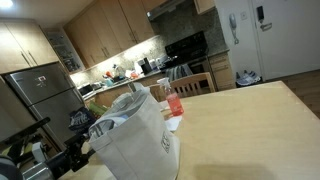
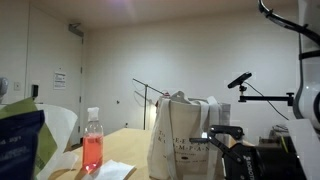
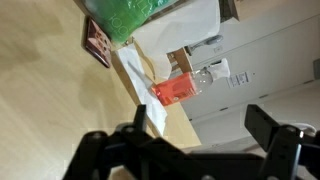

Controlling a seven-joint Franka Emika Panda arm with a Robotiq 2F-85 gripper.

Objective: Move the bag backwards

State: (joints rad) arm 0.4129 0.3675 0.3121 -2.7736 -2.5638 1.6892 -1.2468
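Note:
My open gripper is aimed past the bag toward the bottle (image 3: 174, 90). I should bring my gripper up next, before I move the bag (image 2: 183, 143).
The bag, a large off-white fabric tote with a small dark logo, stands upright on the wooden table in both exterior views (image 1: 132, 132) (image 2: 180, 135). It does not show in the wrist view. In the wrist view my gripper (image 3: 200, 125) is open and empty, its dark fingers spread wide, with the table edge and the wall between them. The view looks across the table at the bottle. The dark, open gripper shows in both exterior views, at the lower left beside the bag in the first and at the lower right next to the bag in the second. White arm links show at the right edge (image 2: 308, 100).
A clear bottle of red liquid (image 1: 173, 100) (image 2: 92, 148) (image 3: 180, 88) stands beyond the bag beside white paper (image 3: 140, 70), a green packet (image 3: 125, 15) and a small brown item (image 3: 97, 42). My dark open gripper and arm (image 2: 228, 135) (image 1: 60, 155) are close to the bag.

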